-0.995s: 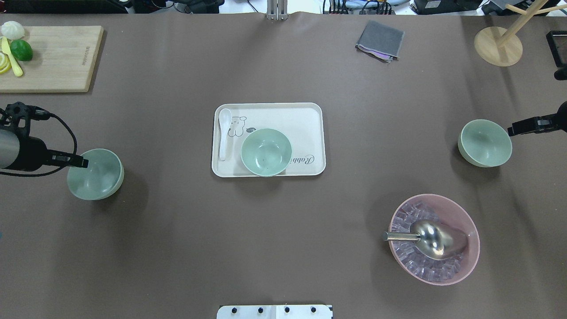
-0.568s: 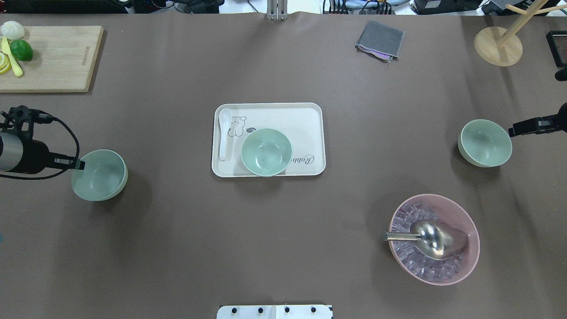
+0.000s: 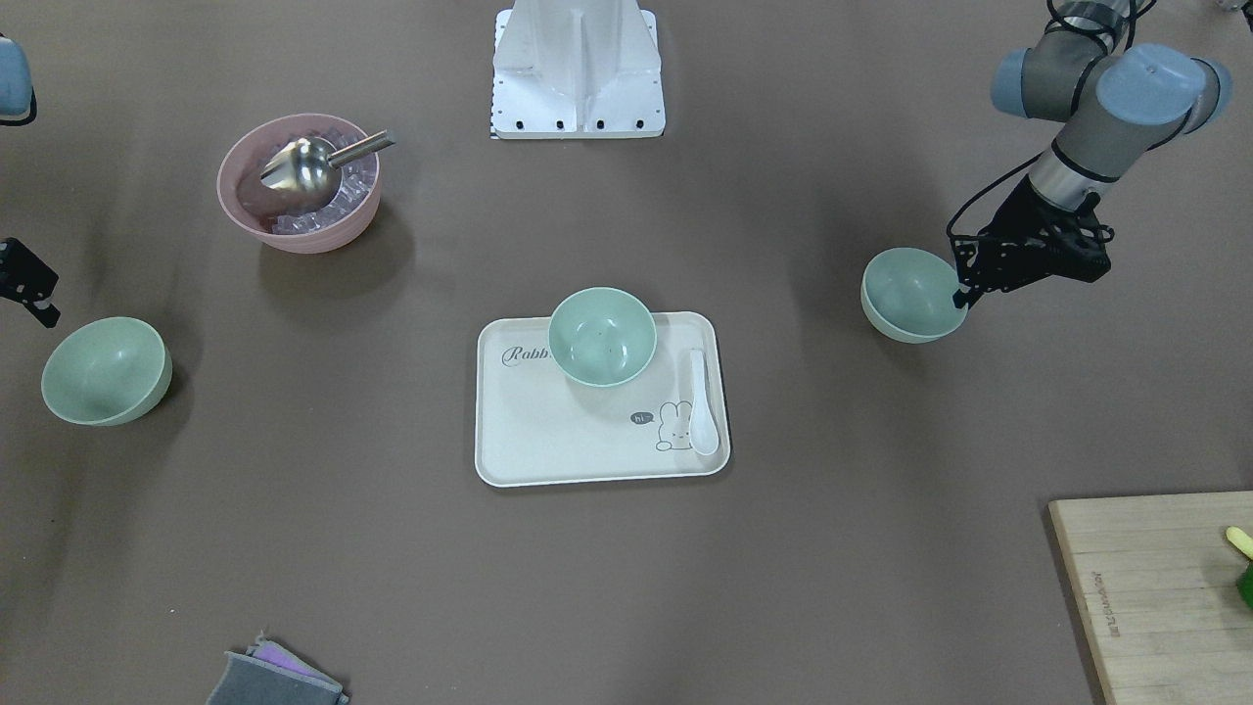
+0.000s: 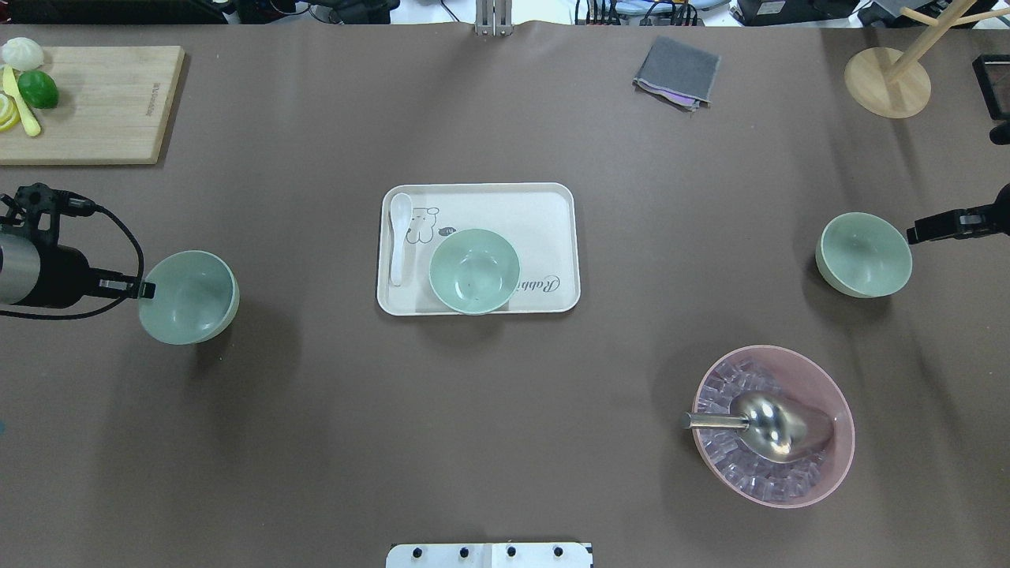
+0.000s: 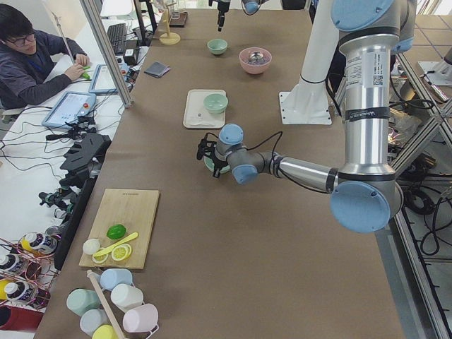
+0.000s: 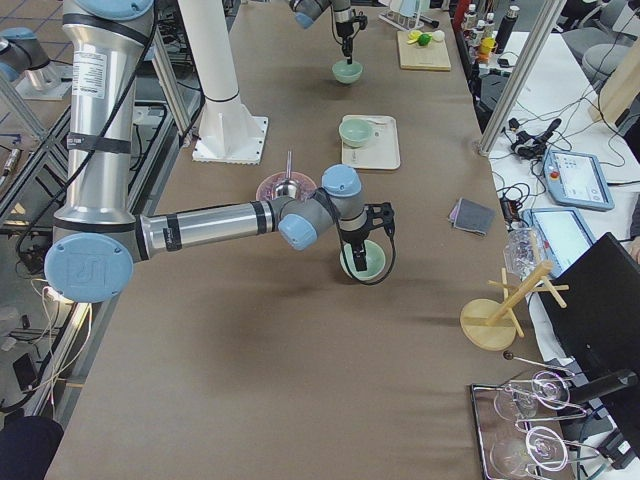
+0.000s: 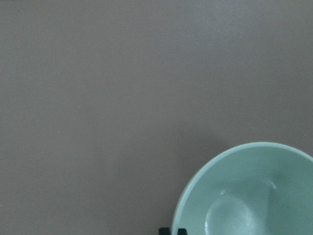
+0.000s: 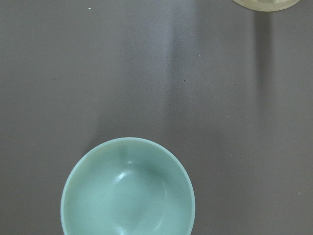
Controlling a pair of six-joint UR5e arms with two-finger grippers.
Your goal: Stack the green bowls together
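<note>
My gripper will lower the bowl, and the bowl will nest deep inside the green bowl on the tray, because the green bowl's sides get narrower below a wide rim.
Three pale green bowls are in view. One stands on the cream tray in the middle. My left gripper is shut on the left rim of the left bowl and holds it a little above the table; the bowl also fills the corner of the left wrist view. The right bowl stands on the table. My right gripper hangs just beside it, apart from it and open; no fingers show in the right wrist view, only the bowl.
A white spoon lies on the tray's left side. A pink bowl with ice and a metal scoop stands at the front right. A cutting board, a grey cloth and a wooden stand are along the far edge.
My left gripper has just closed on its bowl and lifted it slightly. The right arm and the other bowls have not moved.
</note>
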